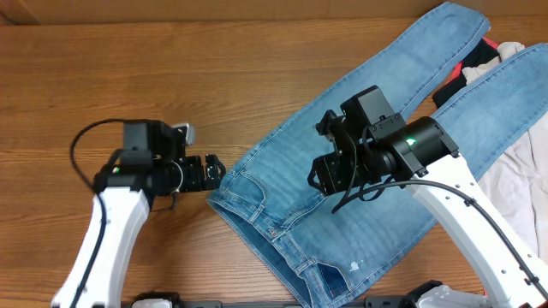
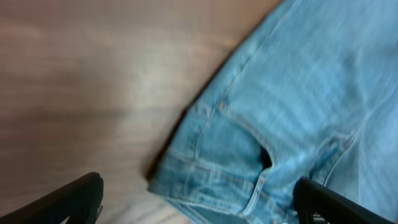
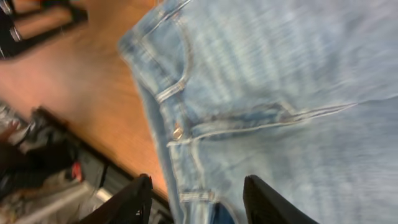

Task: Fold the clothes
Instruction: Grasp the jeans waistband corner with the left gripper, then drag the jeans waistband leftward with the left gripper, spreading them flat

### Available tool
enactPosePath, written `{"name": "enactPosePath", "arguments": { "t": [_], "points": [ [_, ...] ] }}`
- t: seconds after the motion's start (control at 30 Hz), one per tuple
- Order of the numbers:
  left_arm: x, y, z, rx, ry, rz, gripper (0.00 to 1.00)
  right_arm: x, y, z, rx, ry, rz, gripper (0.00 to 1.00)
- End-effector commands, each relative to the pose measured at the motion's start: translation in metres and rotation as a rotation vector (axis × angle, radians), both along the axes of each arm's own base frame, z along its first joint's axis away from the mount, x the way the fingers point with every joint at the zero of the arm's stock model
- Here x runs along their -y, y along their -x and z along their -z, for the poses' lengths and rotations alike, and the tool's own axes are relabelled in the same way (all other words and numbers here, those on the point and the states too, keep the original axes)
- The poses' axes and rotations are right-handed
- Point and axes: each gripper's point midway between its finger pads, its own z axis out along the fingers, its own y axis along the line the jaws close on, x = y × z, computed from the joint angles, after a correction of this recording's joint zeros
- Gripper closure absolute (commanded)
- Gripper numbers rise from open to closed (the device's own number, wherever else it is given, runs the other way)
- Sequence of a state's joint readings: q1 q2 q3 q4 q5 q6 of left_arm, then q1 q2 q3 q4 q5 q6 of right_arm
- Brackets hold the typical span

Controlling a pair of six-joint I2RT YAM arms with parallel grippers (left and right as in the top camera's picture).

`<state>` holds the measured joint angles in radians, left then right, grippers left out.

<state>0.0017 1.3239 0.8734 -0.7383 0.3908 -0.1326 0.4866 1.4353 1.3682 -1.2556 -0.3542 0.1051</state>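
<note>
The jeans lie at a slant with the waistband (image 1: 272,257) near the table's front edge, so the robot's left gripper should grip the waistband corner (image 1: 219,195) and pull the jeans straight before folding.
The light blue jeans (image 1: 360,145) lie flat and slanted on the wooden table, with the waistband at the front middle and both legs running to the back right. My left gripper (image 1: 214,173) is open above the table, just left of the waistband corner. In the left wrist view that corner of the jeans (image 2: 249,143) lies between the open fingers of my left gripper (image 2: 199,208). My right gripper (image 1: 324,175) hovers open over the seat of the jeans. In the right wrist view the waistband of the jeans (image 3: 249,93) and a belt loop lie between the fingers of my right gripper (image 3: 198,205).
Red and black garments (image 1: 469,70) lie at the back right, partly under a jeans leg. A beige garment (image 1: 524,162) lies at the right edge. The table's front edge runs just below the waistband. The left arm (image 3: 37,25) shows in the right wrist view.
</note>
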Motion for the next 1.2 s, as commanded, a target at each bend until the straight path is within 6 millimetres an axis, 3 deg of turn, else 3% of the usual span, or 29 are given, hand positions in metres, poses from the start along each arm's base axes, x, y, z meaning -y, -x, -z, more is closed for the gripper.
{"name": "enactPosePath", "arguments": {
  "t": [0.0, 0.17, 0.3, 0.43, 0.57, 0.63, 0.73, 0.83, 0.97, 1.17],
  "points": [
    [0.008, 0.001, 0.019, -0.11, 0.06, 0.004, 0.0, 0.013, -0.014, 0.001, 0.041, 0.071, 0.109, 0.46],
    [0.008, 0.005, 0.056, -0.236, 0.061, 0.0, 0.01, 0.013, -0.015, 0.001, 0.048, 0.071, 0.11, 0.45],
    [0.008, 0.012, 0.078, -0.323, 0.062, -0.003, 0.17, 0.014, -0.015, 0.001, 0.048, 0.074, 0.112, 0.45],
    [0.011, 0.015, 0.09, -0.364, 0.078, 0.0, 0.5, 0.014, -0.015, 0.001, 0.049, 0.073, 0.111, 0.45],
    [0.011, 0.01, 0.09, -0.347, 0.081, 0.001, 0.96, 0.014, -0.015, 0.001, 0.048, 0.073, 0.112, 0.45],
    [0.012, 0.005, 0.089, -0.326, 0.083, 0.003, 0.96, 0.014, -0.015, 0.001, 0.048, 0.073, 0.112, 0.45],
    [-0.001, -0.023, 0.071, -0.237, 0.053, -0.025, 0.96, 0.014, -0.015, 0.001, 0.049, 0.073, 0.111, 0.45],
    [-0.031, -0.062, 0.042, -0.13, -0.004, -0.095, 0.96, 0.014, -0.015, 0.001, 0.048, 0.073, 0.112, 0.45],
    [-0.093, -0.116, -0.022, 0.042, -0.096, -0.237, 0.96, 0.014, -0.015, 0.001, 0.049, 0.073, 0.111, 0.45],
    [-0.183, -0.159, -0.125, 0.307, -0.197, -0.425, 0.96, 0.013, -0.016, 0.001, 0.052, 0.071, 0.111, 0.45]
  ]
}}
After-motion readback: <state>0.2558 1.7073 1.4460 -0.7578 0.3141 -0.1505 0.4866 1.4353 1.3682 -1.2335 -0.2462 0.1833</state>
